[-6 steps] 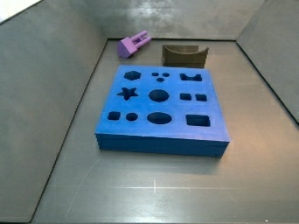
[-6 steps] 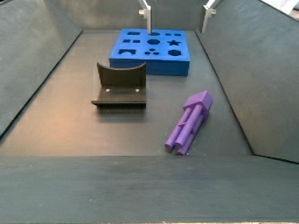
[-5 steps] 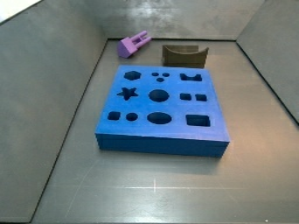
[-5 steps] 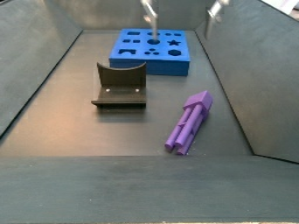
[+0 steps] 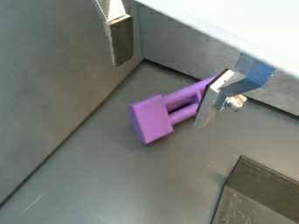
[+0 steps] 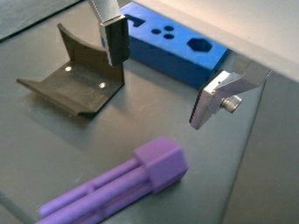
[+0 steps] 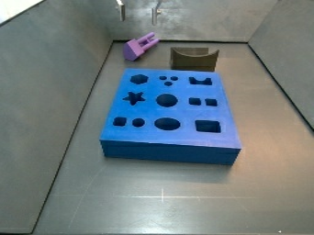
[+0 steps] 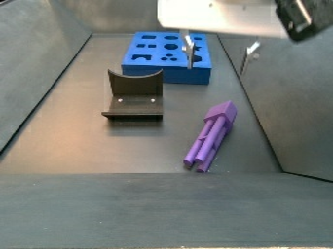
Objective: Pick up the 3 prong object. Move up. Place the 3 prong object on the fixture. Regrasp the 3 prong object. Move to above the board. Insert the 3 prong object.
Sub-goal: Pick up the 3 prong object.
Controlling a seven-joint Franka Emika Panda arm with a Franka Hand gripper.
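The 3 prong object point(image 7: 141, 47) will sit with a corner up in the middle of the fixture's top point(image 7: 194, 54) when I put it down, because the top dips there.
The light-purple 3 prong object point(image 7: 142, 46) lies flat on the floor near a side wall; it also shows in the other side view point(image 8: 208, 136) and in both wrist views point(image 5: 173, 110) point(image 6: 117, 188). My gripper point(image 8: 221, 56) hangs open and empty in the air above it, apart from it. Its tips show in a side view point(image 7: 138, 11), and it shows in both wrist views point(image 5: 167, 74) point(image 6: 163, 74). The dark fixture point(image 8: 132, 94) point(image 7: 194, 58) point(image 6: 70, 80) stands beside the peg. The blue board point(image 7: 168, 115) point(image 8: 169, 56) point(image 6: 176, 48) lies beyond the fixture.
Grey walls point(image 7: 73, 83) enclose the floor on all sides; the peg lies close to one wall and a corner. A corner of the fixture point(image 5: 263, 192) shows in a wrist view.
The gripper has come down and moved over toward the 3 prong object; its fingers now reach lower in both side views. The peg, fixture and board have not moved.
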